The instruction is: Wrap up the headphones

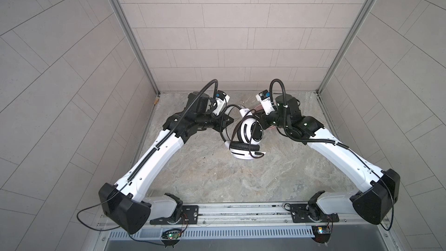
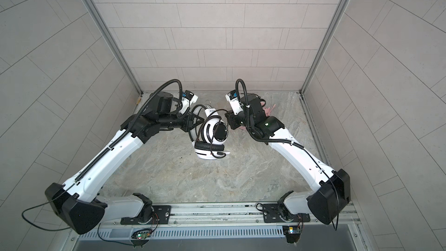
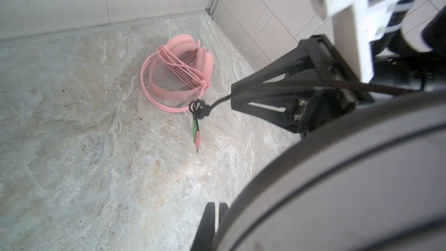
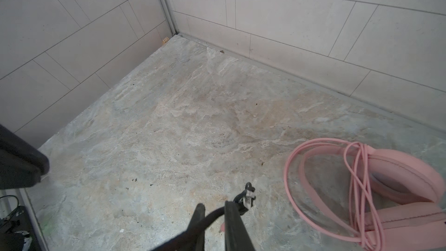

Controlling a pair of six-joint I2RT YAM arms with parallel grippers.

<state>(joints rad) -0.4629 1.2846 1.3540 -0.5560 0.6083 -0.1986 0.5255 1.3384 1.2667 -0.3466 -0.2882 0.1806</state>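
Note:
The cable's tied end sits just past the fingers of my right gripper, which should keep carrying the black cable around the lower ear cup and let go there.
The white-and-black headphones hang above the table's middle in both top views, with thin black cable looped round the ear cups. My left gripper is shut on their white headband. My right gripper stands just right of them, jaws slightly apart. The black cable runs loosely between those jaws. Its tied end and the green and pink plugs dangle past the fingertips. The pink headphones lie on the table under the right arm, pink cable wound round them.
Tiled walls close in the marble table at the back and on both sides. A metal rail carrying both arm bases runs along the front edge. The pink headset lies close to my right gripper.

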